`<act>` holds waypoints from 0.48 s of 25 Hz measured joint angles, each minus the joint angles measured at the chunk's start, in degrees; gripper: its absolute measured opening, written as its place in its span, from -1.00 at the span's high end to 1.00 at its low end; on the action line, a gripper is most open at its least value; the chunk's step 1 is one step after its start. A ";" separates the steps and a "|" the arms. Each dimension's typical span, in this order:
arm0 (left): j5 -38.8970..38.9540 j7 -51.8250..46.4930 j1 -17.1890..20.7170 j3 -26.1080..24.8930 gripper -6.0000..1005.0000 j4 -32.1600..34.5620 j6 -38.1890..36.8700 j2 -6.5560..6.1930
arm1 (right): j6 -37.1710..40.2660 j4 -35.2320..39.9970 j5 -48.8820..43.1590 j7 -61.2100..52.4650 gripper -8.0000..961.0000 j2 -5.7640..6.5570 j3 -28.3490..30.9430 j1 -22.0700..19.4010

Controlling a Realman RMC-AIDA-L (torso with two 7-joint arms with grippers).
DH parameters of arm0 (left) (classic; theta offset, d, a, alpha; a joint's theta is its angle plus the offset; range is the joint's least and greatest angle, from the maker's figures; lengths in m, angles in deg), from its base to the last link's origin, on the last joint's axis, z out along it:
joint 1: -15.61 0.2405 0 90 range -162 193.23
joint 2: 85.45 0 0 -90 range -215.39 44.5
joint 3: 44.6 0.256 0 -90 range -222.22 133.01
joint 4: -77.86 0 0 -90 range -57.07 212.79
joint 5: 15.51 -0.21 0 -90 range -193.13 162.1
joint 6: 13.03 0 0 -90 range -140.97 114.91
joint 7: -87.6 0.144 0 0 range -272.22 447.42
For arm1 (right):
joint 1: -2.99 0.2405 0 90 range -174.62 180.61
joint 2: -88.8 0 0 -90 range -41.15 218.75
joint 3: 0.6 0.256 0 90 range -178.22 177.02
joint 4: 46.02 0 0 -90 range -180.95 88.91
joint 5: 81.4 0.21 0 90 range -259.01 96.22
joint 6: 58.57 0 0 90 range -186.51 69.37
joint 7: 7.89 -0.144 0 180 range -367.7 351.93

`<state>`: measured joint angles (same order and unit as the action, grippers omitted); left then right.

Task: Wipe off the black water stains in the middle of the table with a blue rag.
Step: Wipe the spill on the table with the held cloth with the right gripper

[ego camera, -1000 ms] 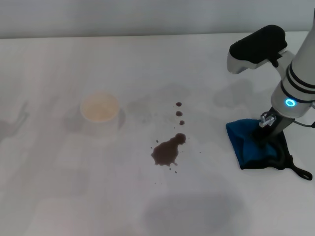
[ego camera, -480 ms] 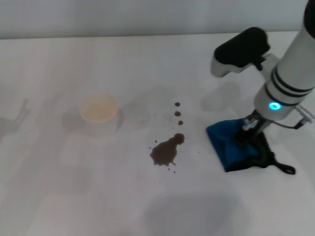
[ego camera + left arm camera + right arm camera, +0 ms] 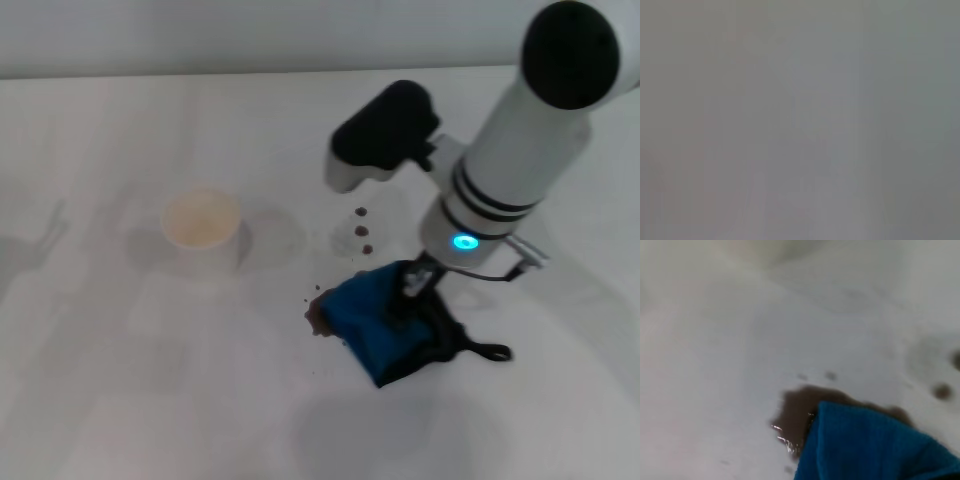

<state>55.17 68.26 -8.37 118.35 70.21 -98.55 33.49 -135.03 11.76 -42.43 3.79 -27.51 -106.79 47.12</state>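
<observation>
My right gripper should wipe the blue rag outward, because small droplets lie ahead of it, beyond the dark stain (image 3: 318, 314) it covers, and the rag needs to go over those droplets (image 3: 362, 231).
In the head view my right gripper (image 3: 409, 288) is shut on the blue rag (image 3: 378, 323) and presses it onto the table (image 3: 150, 400) near the middle. The rag covers most of the brown liquid stains; only a dark edge (image 3: 314, 316) shows at its left side. Three small round droplets (image 3: 362, 231) lie just behind the rag. The rag's thin black loop (image 3: 492, 351) trails to the right. The right wrist view shows the blue rag (image 3: 870, 447) overlapping the glossy dark blotch (image 3: 797, 410), with a droplet (image 3: 941, 391) nearby. My left gripper is out of view.
A white cup (image 3: 203, 228) stands on the table left of the stain, about a hand's width from the rag. The left wrist view shows only a plain grey surface.
My right arm has swept left across the table, dragging the blue rag from the right side onto the dark blotch, which is now mostly covered.
</observation>
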 joint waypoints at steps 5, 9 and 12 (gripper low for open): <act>-0.03 0.00 -0.01 0.00 -0.77 0.47 -0.03 -0.05 | 2.44 0.48 3.38 -1.65 0.87 0.04 -5.74 3.38; -0.13 0.00 -0.09 0.00 -0.77 0.54 -0.09 -0.04 | 3.45 0.42 6.71 -1.70 0.87 0.05 -9.16 5.80; -0.21 0.00 -0.16 0.00 -0.77 0.61 -0.17 0.01 | 3.66 0.38 8.26 -1.08 0.87 0.07 -9.73 6.44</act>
<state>54.96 68.27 -8.53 118.34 70.81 -98.72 33.50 -131.37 12.14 -34.16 2.71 -27.45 -116.52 53.56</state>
